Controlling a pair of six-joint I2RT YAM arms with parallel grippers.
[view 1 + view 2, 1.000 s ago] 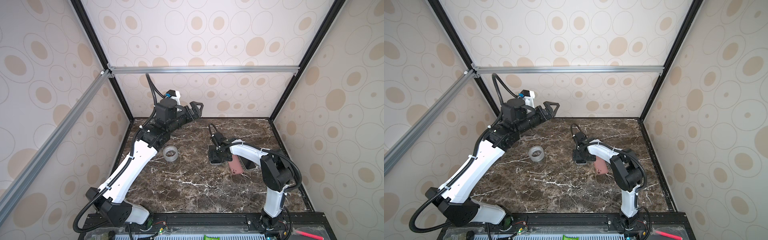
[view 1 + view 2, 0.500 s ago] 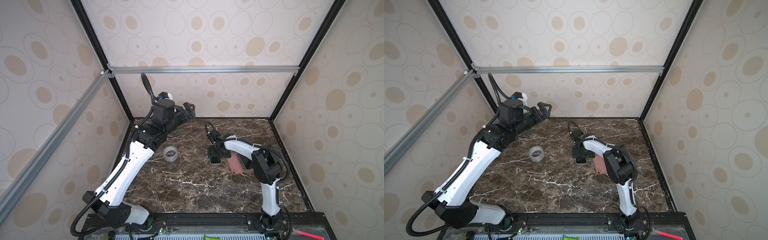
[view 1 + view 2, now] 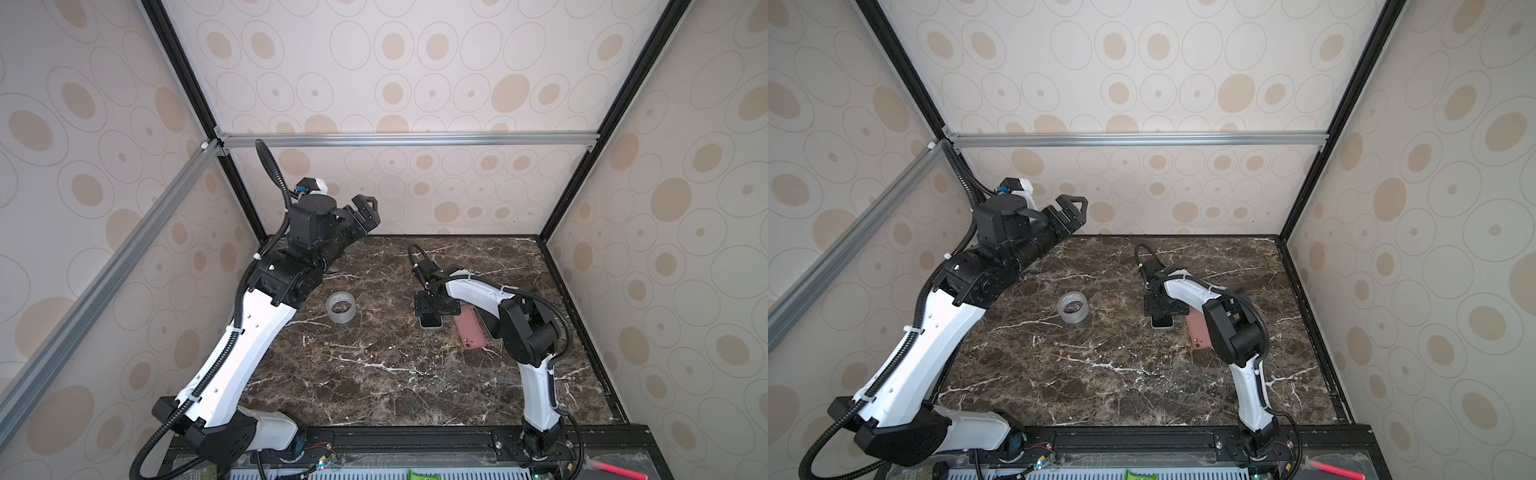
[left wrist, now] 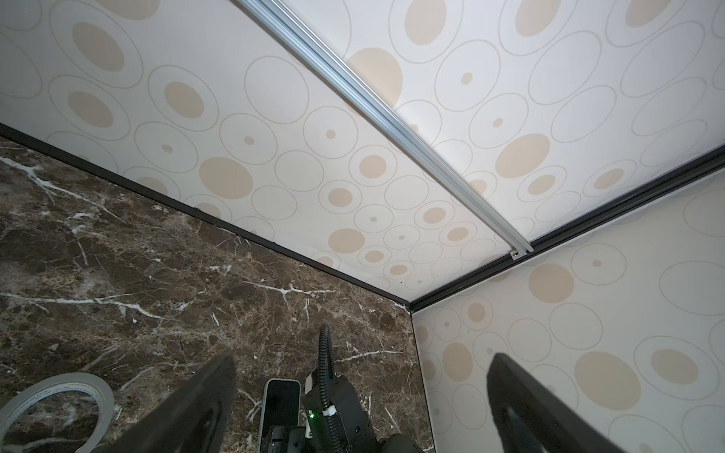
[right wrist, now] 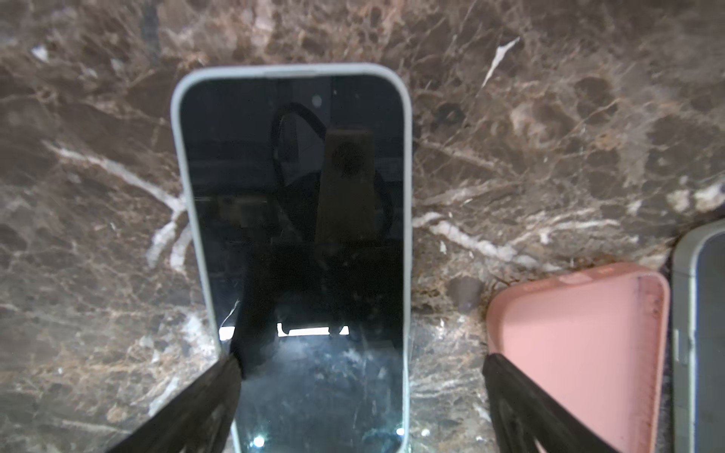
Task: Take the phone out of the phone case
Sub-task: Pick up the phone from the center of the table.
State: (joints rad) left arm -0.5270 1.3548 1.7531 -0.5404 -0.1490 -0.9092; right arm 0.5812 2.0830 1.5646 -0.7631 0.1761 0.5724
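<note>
Next, my right gripper shifts over until both fingers straddle the phone's near end (image 5: 321, 400) before lifting the phone, as one finger overlaps the phone's pale rim (image 5: 216, 337).
A phone (image 5: 294, 196) with a dark screen and a pale rim lies face up on the marble table (image 3: 374, 374); whether that rim is a case I cannot tell. Both top views show only its near end (image 3: 431, 322) (image 3: 1162, 322). My right gripper (image 5: 363, 374) (image 3: 432, 309) hovers open over it, one finger at the phone's edge, the other over the pink case. A pink phone case (image 5: 580, 345) (image 3: 469, 328) lies empty, hollow side up, beside the phone. My left gripper (image 3: 365, 212) (image 4: 361, 364) is raised near the back left, open and empty.
A roll of clear tape (image 3: 341, 306) (image 4: 51, 408) stands mid-table, left of the phone. A second grey-edged device (image 5: 702, 333) lies just beyond the pink case, mostly under my right arm. Patterned walls with black frame posts close in three sides.
My left gripper has drawn back a little toward the left wall. My right arm's elbow has swung inward while its gripper stays over the phone.
</note>
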